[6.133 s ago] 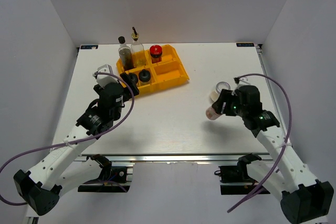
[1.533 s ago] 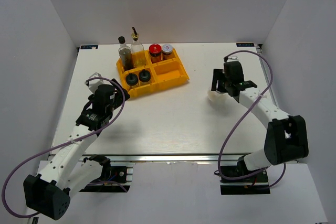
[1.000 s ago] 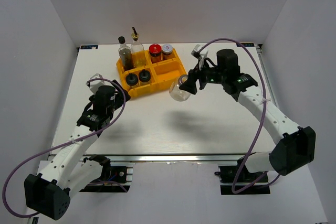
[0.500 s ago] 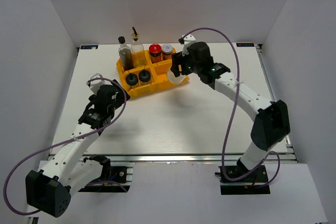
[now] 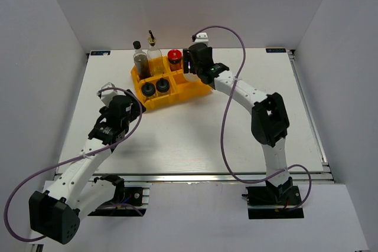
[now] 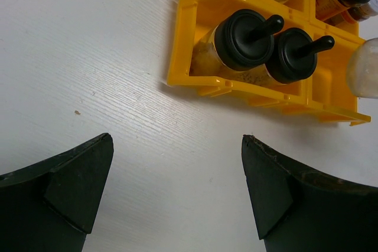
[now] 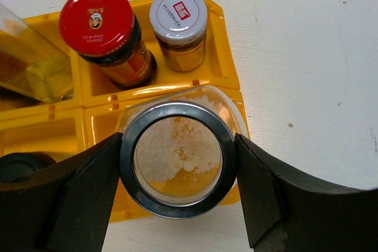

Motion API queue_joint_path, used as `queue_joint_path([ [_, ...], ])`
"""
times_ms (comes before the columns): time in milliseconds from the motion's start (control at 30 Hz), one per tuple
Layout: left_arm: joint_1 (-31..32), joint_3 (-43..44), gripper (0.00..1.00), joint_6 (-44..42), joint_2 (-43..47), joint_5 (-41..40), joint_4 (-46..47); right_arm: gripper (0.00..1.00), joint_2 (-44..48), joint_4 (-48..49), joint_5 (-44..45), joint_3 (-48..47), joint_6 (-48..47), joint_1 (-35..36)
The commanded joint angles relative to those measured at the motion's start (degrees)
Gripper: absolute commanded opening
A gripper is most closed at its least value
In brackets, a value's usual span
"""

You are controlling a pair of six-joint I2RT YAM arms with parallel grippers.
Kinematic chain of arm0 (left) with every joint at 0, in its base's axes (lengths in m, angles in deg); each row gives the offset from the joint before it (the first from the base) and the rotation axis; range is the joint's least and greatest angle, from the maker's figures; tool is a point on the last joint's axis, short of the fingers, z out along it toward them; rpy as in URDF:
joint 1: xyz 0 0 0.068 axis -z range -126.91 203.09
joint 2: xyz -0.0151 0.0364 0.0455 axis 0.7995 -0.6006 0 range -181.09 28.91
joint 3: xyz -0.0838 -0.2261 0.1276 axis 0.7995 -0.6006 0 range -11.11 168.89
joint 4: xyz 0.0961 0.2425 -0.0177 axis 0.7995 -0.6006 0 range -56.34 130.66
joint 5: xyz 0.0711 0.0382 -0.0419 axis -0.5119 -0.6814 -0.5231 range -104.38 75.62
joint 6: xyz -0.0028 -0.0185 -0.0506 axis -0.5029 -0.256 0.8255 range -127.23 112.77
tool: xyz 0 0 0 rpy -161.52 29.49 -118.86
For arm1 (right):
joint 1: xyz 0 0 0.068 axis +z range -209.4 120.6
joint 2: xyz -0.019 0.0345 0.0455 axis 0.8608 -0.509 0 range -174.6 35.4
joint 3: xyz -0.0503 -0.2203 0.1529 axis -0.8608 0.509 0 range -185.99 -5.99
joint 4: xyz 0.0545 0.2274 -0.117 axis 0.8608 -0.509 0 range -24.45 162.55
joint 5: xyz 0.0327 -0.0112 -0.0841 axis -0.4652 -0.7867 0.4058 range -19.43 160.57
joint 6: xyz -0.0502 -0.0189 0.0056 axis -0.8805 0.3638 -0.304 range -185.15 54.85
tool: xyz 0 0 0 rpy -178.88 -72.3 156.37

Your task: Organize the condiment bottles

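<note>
My right gripper needs to move the glass jar back toward the black-capped shakers (image 5: 163, 85) before it lets go of the jar in the compartment, because the jar's base is too close to the tray's outside (image 7: 243, 112).
My right gripper (image 7: 178, 160) is shut on a glass jar (image 7: 177, 157) of white grains with a silver rim, held over the front right compartment of the yellow tray (image 7: 227, 69). Behind it stand a red-lidded jar (image 7: 97, 22) and a pale-lidded jar (image 7: 178, 15). In the top view my right gripper (image 5: 194, 70) covers that corner. The dark black-capped bottle (image 5: 140, 60) and the clear gold-spouted bottle (image 5: 155, 54) stand at the tray's back left. Two black-capped shakers (image 6: 245, 39) (image 6: 293, 54) fill the front left compartment. My left gripper (image 6: 177, 193) is open and empty over the table.
The yellow tray (image 5: 198, 90) sits at the back middle of the white table (image 5: 195, 134). My left gripper (image 5: 137, 103) rests just left of the tray's front corner. The right arm stretches across the table's back right toward the tray.
My right gripper has carried the glass jar from the table's right side leftward to over the tray. The left arm has come down and shifted a little sideways.
</note>
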State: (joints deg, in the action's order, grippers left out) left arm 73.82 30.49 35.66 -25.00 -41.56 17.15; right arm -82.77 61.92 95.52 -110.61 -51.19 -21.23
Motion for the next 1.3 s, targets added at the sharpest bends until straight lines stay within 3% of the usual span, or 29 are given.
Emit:
queue_joint_path([
  [0, -0.25, -0.12, 0.98, -0.18, 0.74, -0.95, 0.39, 0.0, -0.74, 2.02, 6.86, -5.33, 4.58, 0.85],
  [367, -0.25, -0.3, 0.98, -0.09, 1.26, -1.03, 0.13, 0.0, -6.54, 1.49, 9.77, -6.12, 11.17, 3.93],
  [467, -0.25, -0.38, 0.98, 0.08, 1.44, -1.21, -0.05, 0.07, -8.21, 0.79, 10.12, -7.08, 11.97, 3.93],
  [567, -0.25, -0.3, 0.98, 0.26, 1.53, -1.3, -0.14, 0.22, -9.97, -0.09, 10.29, -8.05, 12.5, 3.93],
  [600, -0.25, -0.3, 0.98, 0.35, 1.53, -1.38, -0.22, 0.32, -10.41, -0.18, 10.29, -8.58, 12.59, 3.93],
  [667, -0.25, -0.12, 0.98, 0.61, 1.53, -1.65, -0.57, 0.44, -11.29, -0.44, 9.94, -9.02, 12.59, 3.93],
  [700, -0.25, -0.03, 0.98, 0.7, 1.53, -1.74, -0.75, 0.58, -11.55, -0.44, 9.68, -9.29, 12.67, 3.93],
  [767, -0.25, 0.23, 0.98, 1.23, 1.61, -1.82, -1.28, 0.72, -11.73, -0.44, 9.15, -9.64, 12.24, 3.93],
  [800, -0.25, 0.23, 0.98, 1.4, 1.62, -2.0, -1.28, 0.89, -11.73, -0.61, 9.06, -9.99, 11.97, 3.84],
  [1133, -0.25, 5.67, 0.98, 3.07, 1.0, -3.58, -5.84, 0.89, -0.23, -1.58, 7.92, -7.8, 7.49, 3.58],
  [1233, -0.25, 8.66, 0.98, 2.64, 0.82, -6.47, -8.39, 0.89, 8.61, -0.28, 7.13, -0.7, 6.35, 2.7],
  [1267, -0.34, 9.54, 0.98, 2.2, 0.91, -7.88, -8.48, 0.89, 11.53, 0.34, 6.7, 5.59, 6.35, 1.48],
])
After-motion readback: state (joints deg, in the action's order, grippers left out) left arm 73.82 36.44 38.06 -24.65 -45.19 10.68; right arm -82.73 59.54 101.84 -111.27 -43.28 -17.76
